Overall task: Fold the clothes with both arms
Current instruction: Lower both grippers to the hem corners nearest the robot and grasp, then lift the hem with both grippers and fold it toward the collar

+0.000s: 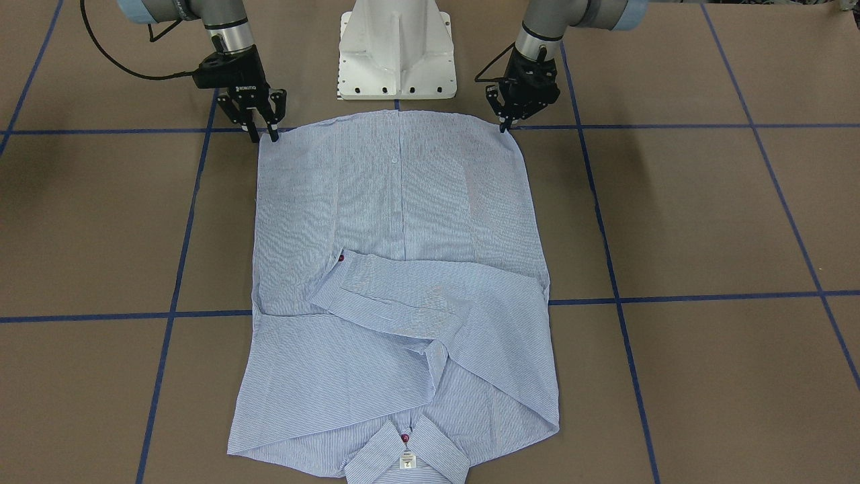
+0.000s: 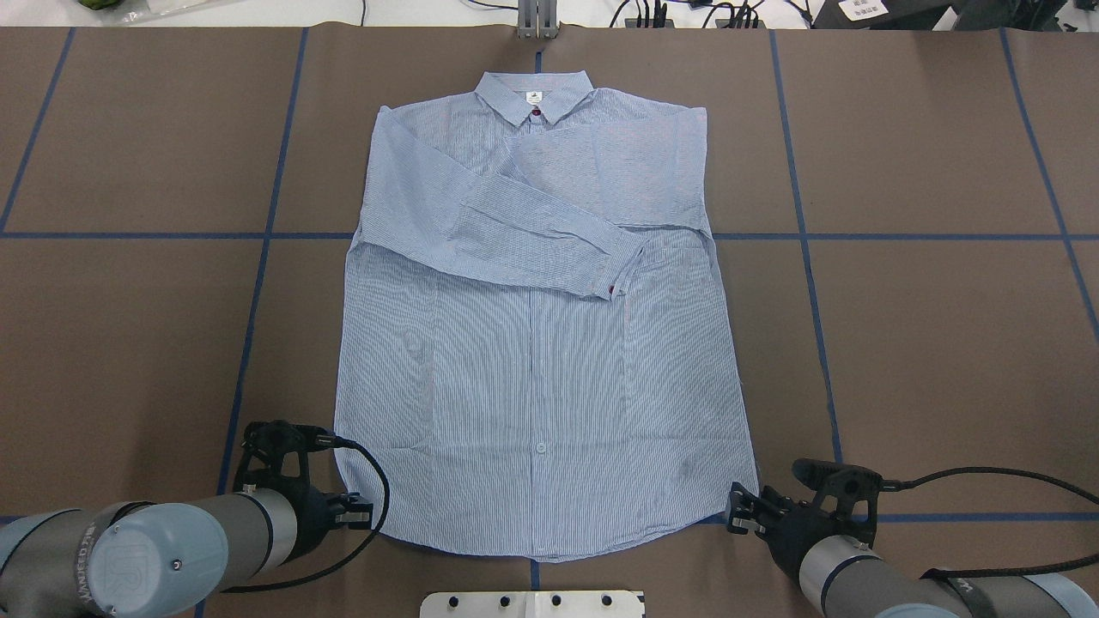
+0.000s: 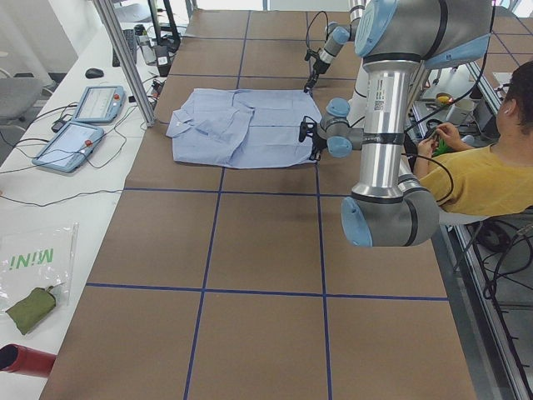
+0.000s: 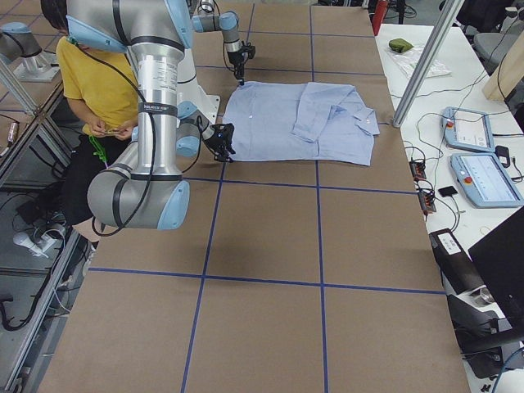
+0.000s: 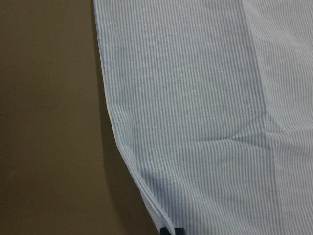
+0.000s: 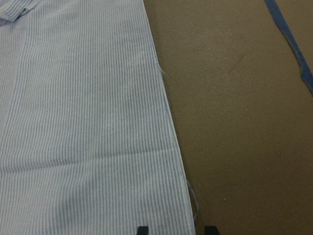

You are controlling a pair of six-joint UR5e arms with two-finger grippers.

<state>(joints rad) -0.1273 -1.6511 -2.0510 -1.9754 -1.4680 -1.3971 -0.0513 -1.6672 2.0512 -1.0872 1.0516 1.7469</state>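
Observation:
Both sleeves [image 1: 395, 294] are flat across the shirt's chest. The striped shirt [image 1: 435, 189] will slide along with them still folded when I pull the shirt's hem.
The light blue striped shirt [image 1: 403, 222] [image 2: 532, 360] lies flat on the brown table, collar [image 2: 534, 93] at the far side. Both sleeves are folded across the chest. My left gripper [image 1: 503, 125] [image 2: 359, 513] sits at the hem corner on my left. Its fingertips [image 5: 171, 230] are pressed together on the shirt's edge. My right gripper [image 1: 264, 134] [image 2: 737, 508] is at the other hem corner. It stands open, with the fingertips [image 6: 142, 229] apart and the hem edge [image 6: 183, 196] between them.
The white pedestal base [image 1: 396, 54] stands just behind the hem. Blue tape lines [image 1: 672, 296] grid the table. A person in a yellow top [image 3: 491, 179] sits behind the robot. Control tablets [image 3: 83, 125] and a green pouch [image 3: 29, 308] lie on the side bench.

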